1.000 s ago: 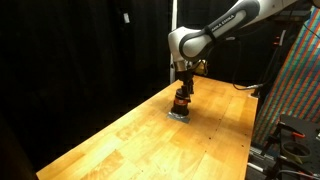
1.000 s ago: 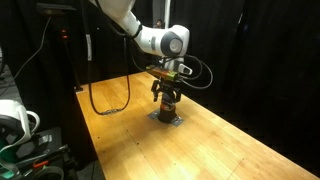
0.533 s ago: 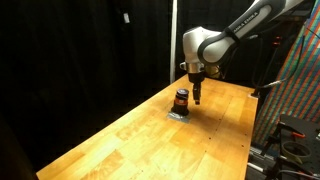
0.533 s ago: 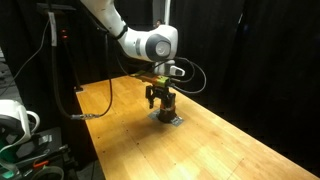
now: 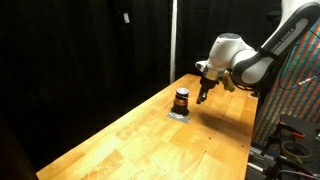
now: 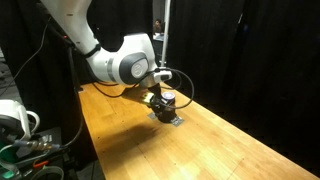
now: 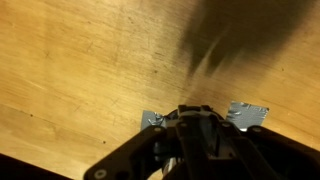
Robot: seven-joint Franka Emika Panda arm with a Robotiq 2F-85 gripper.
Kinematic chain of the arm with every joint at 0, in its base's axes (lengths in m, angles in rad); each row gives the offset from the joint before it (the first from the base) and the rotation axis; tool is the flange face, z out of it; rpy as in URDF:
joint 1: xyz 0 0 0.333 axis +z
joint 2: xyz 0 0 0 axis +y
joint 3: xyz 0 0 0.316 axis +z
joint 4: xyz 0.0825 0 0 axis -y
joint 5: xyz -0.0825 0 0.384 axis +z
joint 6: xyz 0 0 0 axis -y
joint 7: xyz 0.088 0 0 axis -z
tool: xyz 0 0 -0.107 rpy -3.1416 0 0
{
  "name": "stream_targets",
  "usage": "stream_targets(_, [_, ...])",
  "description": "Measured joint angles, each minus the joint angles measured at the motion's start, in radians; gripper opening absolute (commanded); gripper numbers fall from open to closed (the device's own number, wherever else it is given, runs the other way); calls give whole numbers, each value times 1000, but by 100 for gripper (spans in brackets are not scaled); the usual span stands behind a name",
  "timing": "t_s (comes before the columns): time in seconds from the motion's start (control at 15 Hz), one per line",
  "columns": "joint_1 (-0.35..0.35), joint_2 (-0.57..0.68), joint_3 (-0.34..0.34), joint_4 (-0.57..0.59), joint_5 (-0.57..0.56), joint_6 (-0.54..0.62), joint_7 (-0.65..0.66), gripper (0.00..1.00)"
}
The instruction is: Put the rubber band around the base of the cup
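Observation:
Next, my gripper backs away and tilts level until its fingers face the cup's side (image 5: 185, 101), because they point straight down beside the cup (image 5: 194, 102).
The cup (image 5: 181, 99) is a small squat cylinder with a purple and white top and a black body with an orange-red label. It stands upright on a silver tape patch (image 5: 178, 115) on the wooden table, and shows in both exterior views (image 6: 167, 107). My gripper (image 5: 203, 96) hangs just beside the cup and apart from it, fingers pointing down. They are drawn together with nothing visible between them. In the wrist view the gripper (image 7: 195, 111) fills the bottom middle, with silver tape (image 7: 248, 113) showing on either side; the cup is hidden there. The rubber band is too small to make out in any view.
The wooden table (image 5: 120, 140) runs toward the camera, with black curtains behind it. A rack with coloured wiring (image 5: 298, 80) stands by the table's edge. A cable (image 6: 110, 92) and equipment (image 6: 20, 125) sit beside the table.
The gripper was down over the cup with its jaws wide. It has come off the cup, shifted to its side, and its fingers have drawn together. The arm has swung round.

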Motion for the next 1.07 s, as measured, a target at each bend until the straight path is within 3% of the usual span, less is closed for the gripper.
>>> stream_targets(0.13, [51, -7, -94, -81, -124, 162, 119, 14])
stream_targets(0.33, [202, 6, -321, -133, -284, 357, 314, 16])
stream_targets(0.53, [398, 56, -552, -137, -264, 508, 370, 16])
stream_targets(0.67, [531, 123, -666, -159, -174, 625, 369, 16])
stream_targets(0.8, [616, 203, -702, -194, -71, 747, 369, 16])
stream_targets(1.07, [723, 368, -701, -245, 155, 996, 363, 13])
